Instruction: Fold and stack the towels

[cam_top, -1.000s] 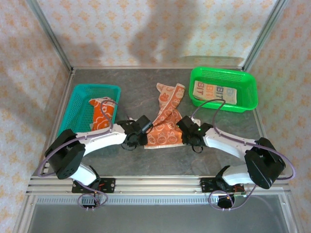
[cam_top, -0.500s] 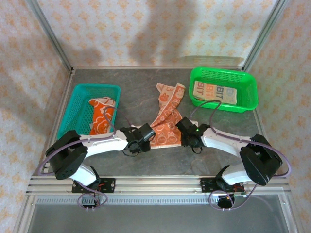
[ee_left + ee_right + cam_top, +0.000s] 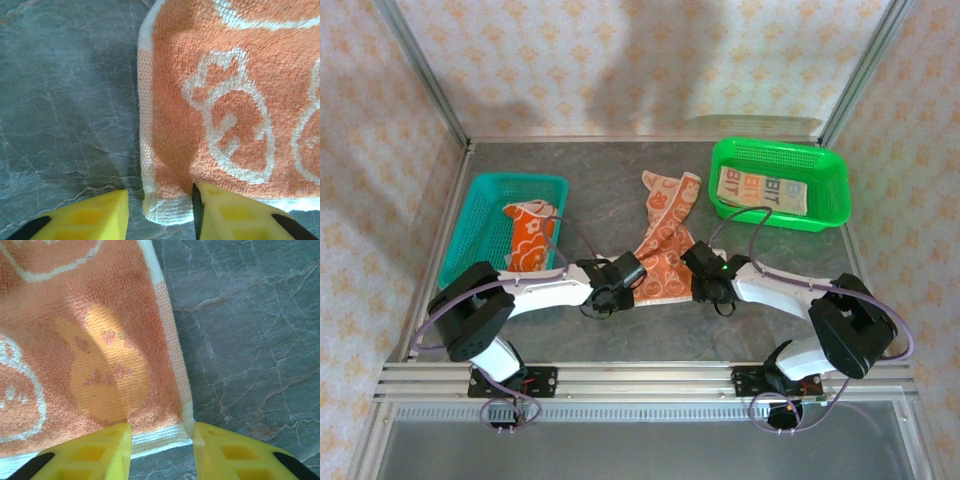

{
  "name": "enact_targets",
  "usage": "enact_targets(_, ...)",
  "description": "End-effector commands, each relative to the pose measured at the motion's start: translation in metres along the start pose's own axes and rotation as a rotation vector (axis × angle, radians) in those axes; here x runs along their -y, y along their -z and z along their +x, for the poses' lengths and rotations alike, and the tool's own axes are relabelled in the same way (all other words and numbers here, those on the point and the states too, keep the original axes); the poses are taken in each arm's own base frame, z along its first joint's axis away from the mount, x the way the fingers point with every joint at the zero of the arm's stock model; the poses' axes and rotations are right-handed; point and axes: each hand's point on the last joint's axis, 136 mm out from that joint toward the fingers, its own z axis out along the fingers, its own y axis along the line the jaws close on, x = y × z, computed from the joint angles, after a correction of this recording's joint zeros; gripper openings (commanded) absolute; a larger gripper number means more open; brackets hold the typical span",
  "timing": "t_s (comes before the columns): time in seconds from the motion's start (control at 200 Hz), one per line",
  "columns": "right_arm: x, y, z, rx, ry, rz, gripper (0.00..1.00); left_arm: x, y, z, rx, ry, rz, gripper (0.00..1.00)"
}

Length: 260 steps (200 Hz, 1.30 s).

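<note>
The orange towel's far end (image 3: 670,198) is bunched up, so the robot's left gripper and right gripper should raise both (image 3: 184,432) near corners and swing the towel out flat before folding it.
An orange towel (image 3: 663,240) with white cartoon shapes lies crumpled lengthwise on the middle of the table. My left gripper (image 3: 620,284) is at its near left corner, open. In the left wrist view the white-hemmed corner (image 3: 161,210) lies between the yellow fingers (image 3: 235,212), and the right finger rests on the cloth. My right gripper (image 3: 706,283) is open at the near right corner, which lies (image 3: 165,436) between its fingers (image 3: 95,452). A second orange towel (image 3: 530,238) sits in the teal basket. The cream RABBIT towel (image 3: 761,188) lies folded in the green basket.
The teal mesh basket (image 3: 485,205) stands at the left and the green mesh basket (image 3: 825,195) at the back right. Metal frame posts and patterned walls enclose the grey stone-look table (image 3: 590,180). An aluminium rail (image 3: 640,380) runs along the near edge.
My left gripper has slid right along the table up to the towel's near left corner. The right gripper has edged slightly left at the near right corner.
</note>
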Motion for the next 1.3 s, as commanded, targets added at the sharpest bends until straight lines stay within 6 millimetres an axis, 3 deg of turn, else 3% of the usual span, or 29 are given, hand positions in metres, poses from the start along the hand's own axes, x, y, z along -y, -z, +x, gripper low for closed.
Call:
enact_targets(0.0, 0.004, 0.008, -0.008, 0.029, 0.005, 0.014, 0.38, 0.003, -0.005, -0.007, 0.035, -0.012, -0.019, 0.29)
enact_targets(0.245, 0.006, -0.005, 0.002, -0.008, -0.006, 0.019, 0.39, -0.001, -0.007, -0.005, 0.033, -0.014, -0.027, 0.09)
enact_targets(0.53, -0.010, -0.006, 0.005, -0.035, -0.026, -0.050, 0.40, -0.002, -0.005, -0.005, 0.035, -0.012, -0.024, 0.08)
enact_targets(0.676, -0.008, -0.013, 0.009, -0.056, -0.021, -0.026, 0.38, -0.001, -0.005, -0.005, 0.035, -0.010, -0.019, 0.07)
enact_targets(0.876, -0.008, -0.020, 0.019, -0.084, -0.018, -0.028, 0.20, -0.001, -0.005, -0.005, 0.037, -0.008, -0.012, 0.00)
enact_targets(0.921, -0.011, -0.015, 0.017, -0.072, -0.015, -0.036, 0.17, -0.001, -0.004, -0.006, 0.040, -0.010, -0.012, 0.00)
enact_targets(0.996, -0.015, -0.004, 0.009, -0.034, -0.014, -0.054, 0.00, 0.000, 0.001, -0.009, 0.050, -0.015, -0.012, 0.00)
enact_targets(1.116, -0.020, 0.025, -0.011, 0.048, -0.024, -0.083, 0.00, 0.007, 0.028, -0.024, 0.109, -0.016, 0.005, 0.00)
enact_targets(1.296, -0.035, 0.089, -0.053, 0.202, -0.028, -0.177, 0.00, 0.016, 0.099, -0.062, 0.280, -0.024, 0.060, 0.00)
